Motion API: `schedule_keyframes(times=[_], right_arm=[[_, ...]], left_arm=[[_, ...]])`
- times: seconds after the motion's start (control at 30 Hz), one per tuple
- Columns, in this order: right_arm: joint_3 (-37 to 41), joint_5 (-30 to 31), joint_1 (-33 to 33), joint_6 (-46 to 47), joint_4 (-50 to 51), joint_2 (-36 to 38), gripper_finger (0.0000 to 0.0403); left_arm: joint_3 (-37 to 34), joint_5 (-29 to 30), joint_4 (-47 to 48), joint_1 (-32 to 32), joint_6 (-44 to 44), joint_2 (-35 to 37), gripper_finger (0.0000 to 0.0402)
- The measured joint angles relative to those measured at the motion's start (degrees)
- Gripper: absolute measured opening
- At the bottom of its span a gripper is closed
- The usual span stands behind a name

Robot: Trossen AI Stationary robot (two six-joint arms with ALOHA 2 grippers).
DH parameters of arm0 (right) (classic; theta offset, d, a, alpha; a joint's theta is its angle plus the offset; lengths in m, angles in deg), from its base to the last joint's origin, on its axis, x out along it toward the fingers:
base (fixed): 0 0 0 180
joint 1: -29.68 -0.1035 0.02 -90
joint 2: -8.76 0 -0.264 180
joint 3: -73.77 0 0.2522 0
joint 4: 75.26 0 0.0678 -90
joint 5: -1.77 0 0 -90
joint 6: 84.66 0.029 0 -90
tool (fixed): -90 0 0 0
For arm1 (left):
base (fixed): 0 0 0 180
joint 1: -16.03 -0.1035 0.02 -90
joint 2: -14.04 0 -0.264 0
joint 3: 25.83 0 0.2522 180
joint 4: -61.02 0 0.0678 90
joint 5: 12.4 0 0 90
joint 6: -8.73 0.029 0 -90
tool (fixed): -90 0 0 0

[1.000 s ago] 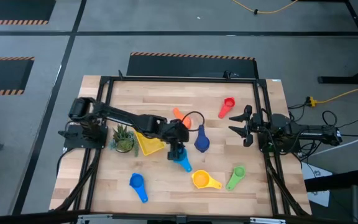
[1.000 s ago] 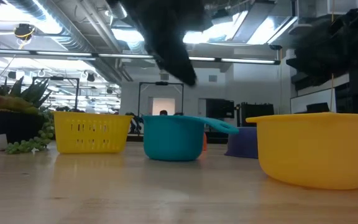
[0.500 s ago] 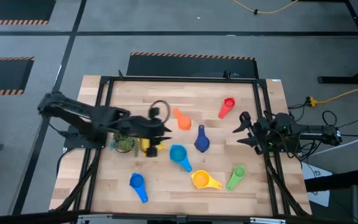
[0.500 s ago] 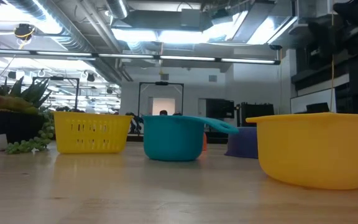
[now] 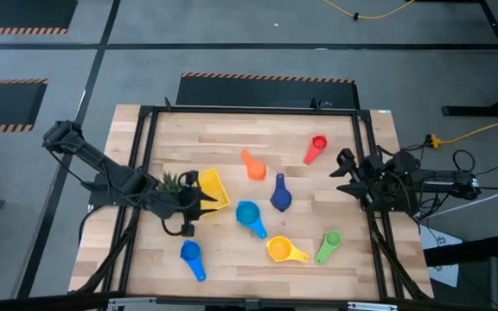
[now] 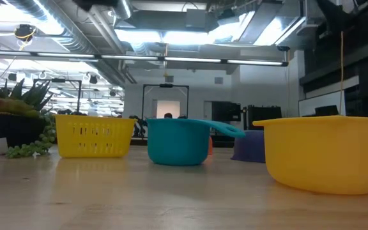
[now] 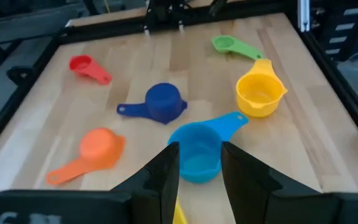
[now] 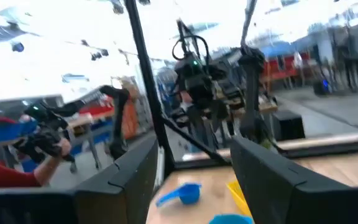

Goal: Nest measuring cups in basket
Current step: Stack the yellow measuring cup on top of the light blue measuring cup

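I should first use my right gripper to take the yellow cup (image 5: 280, 249) from its side and nest it in the light blue cup (image 5: 249, 213), because that one stands empty ahead of my left gripper.
Several measuring cups lie apart on the table, the orange and dark blue ones upside down: orange (image 5: 252, 164), red (image 5: 316, 149), dark blue (image 5: 279, 194), light blue (image 5: 249, 216), blue (image 5: 191, 257), yellow (image 5: 284, 250) and green (image 5: 328, 244). The yellow basket (image 5: 212, 192) stands left of centre with nothing showing inside it. My left gripper (image 5: 195, 203) is open and empty above the basket's left side; in its wrist view its fingers (image 7: 199, 174) frame the light blue cup (image 7: 197, 155) farther off. My right gripper (image 5: 346, 173) waits open at the table's right edge.
A small spiky plant (image 5: 171, 183) stands just left of the basket, under my left arm. A dark metal frame (image 5: 249, 111) runs around the table. Bare wood lies along the far side and at the near left. In the low view the basket (image 6: 94, 136) stands left of the light blue cup (image 6: 181, 142).
My left arm has drawn back from above the light blue cup toward the table's left edge, passing over the basket and rising out of the low view. The cups and the basket have stayed where they were.
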Motion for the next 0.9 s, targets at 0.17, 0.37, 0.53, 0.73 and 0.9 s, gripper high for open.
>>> schedule_keyframes(times=[0.17,0.37,0.53,0.73,0.9], right_arm=[[-8.82,0.76,-0.82,-0.56,5.01,-12.01,0.0209],[-20.56,0.89,-3.86,-3.44,12.45,-30.22,0.0209],[-30.69,0.88,-6.88,-4.71,21.31,-44.75,0.0209],[-40.91,0.84,-10.79,-6.87,29.82,-58.7,0.0209],[-47.76,0.79,-13.71,-11.27,36.05,-67.33,0.0209]], left_arm=[[-5.76,0.17,-5.44,-0.35,-0.07,0.97,0.0111],[-6.9,0.08,-7.21,-0.39,-1.07,0.99,0.0111],[-6.9,0.01,-7.2,-0.39,-1.07,0.99,0.0111],[-6.9,0.05,-7.19,-0.39,-1.07,0.99,0.0111],[-6.9,0.01,-7.28,-0.39,-1.22,0.97,0.0111]])
